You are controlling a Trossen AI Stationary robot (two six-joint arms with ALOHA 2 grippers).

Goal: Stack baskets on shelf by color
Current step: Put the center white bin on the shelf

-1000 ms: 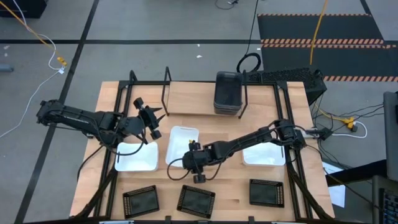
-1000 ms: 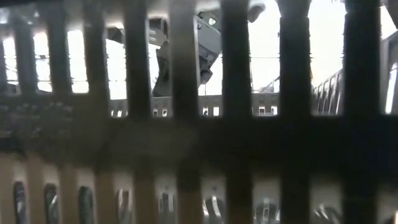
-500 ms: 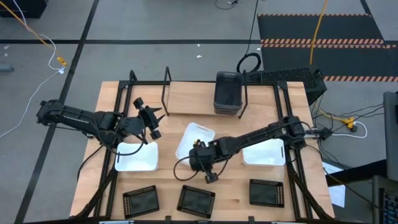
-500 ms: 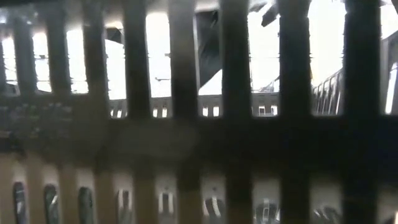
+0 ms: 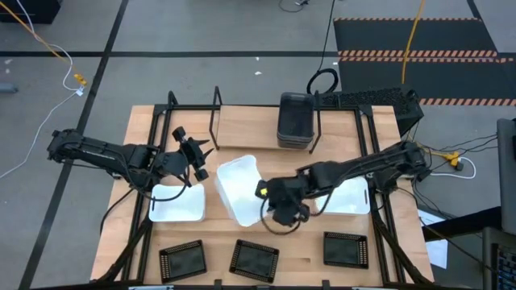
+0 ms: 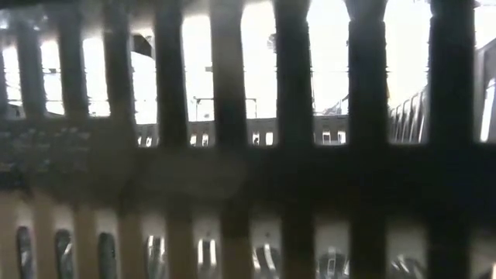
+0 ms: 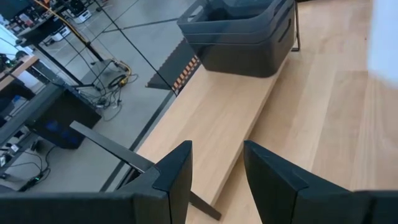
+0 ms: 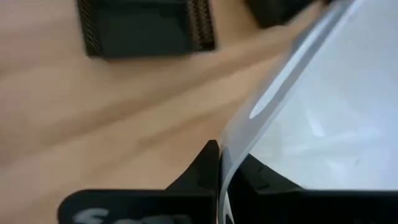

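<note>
My right gripper is carrying the white basket, open side up (image 5: 239, 187), to the clear shelf (image 5: 251, 126) beside the dark grey stack. It should keep going until the basket's bottom rests there.
My right gripper (image 5: 272, 198) is shut on a white basket (image 5: 235, 190), which hangs tipped above the table's middle. Two more white baskets rest on their bases on the table, one at the left (image 5: 177, 203) and one at the right (image 5: 348, 198), partly under my right arm. A stack of dark grey baskets (image 5: 295, 121) stands on the shelf (image 5: 250, 127) at the far edge; it also shows in the left wrist view (image 7: 242, 31). My left gripper (image 5: 193, 158) hovers open near the shelf's left part, with nothing between its fingers (image 7: 217, 168). My right gripper pinches the white basket's wall just below its rim (image 8: 235, 155), on the side toward the table's right, one finger (image 8: 205, 169) outside and one (image 8: 258, 179) inside. The basket is lifted clear of the table and tilted.
Three black gridded trays lie along the near edge: left (image 5: 183, 259), middle (image 5: 255, 258) and right (image 5: 345, 248). Black rod dividers (image 5: 214, 113) stand up from the shelf. In the low view, dark grid bars (image 6: 232, 139) block almost all of the scene.
My right gripper has shut on the middle white basket's wall, then gone up and toward the table's right edge. The basket, flat on the table before, is now lifted clear, tipped and turned about.
</note>
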